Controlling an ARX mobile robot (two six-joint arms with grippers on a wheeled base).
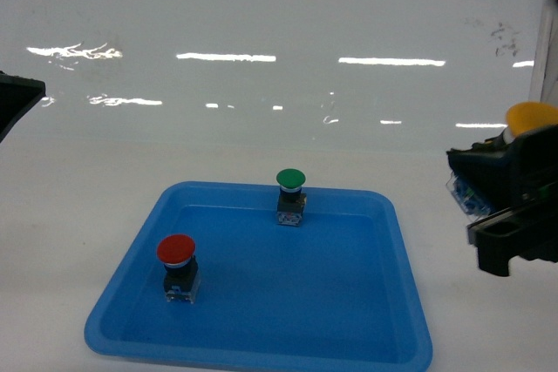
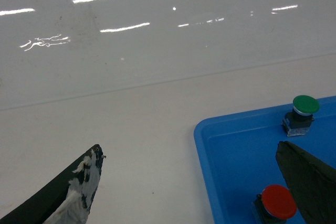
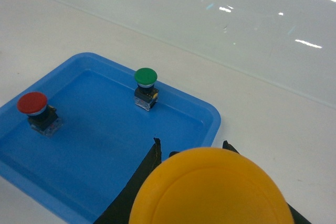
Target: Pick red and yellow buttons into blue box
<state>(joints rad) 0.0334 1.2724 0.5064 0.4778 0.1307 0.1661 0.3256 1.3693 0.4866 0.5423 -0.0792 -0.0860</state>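
Observation:
The yellow button's base (image 1: 471, 199) is still hanging under its cap. The red button's base (image 1: 181, 281) should therefore come along when I lift the red button's cap.
The red button (image 1: 177, 254) stands upright in the near left part of a shallow blue tray (image 1: 366, 302); it also shows in the left wrist view (image 2: 278, 202) and the right wrist view (image 3: 32, 104). My right gripper (image 3: 191, 142) is shut on the yellow button (image 3: 210, 190), whose cap fills the bottom of the right wrist view. In the head view that yellow button (image 1: 532, 116) is lifted at the far right, off the tray, in the right gripper (image 1: 523, 141). My left gripper (image 2: 189, 148) is open over the tray's left edge, holding nothing.
A green-capped button (image 1: 291, 182) stands at the tray's far edge, also seen from the left wrist (image 2: 305, 106) and the right wrist (image 3: 145, 78). The tray lies on a white table (image 1: 78, 206) with a glossy white wall (image 1: 279, 23) behind.

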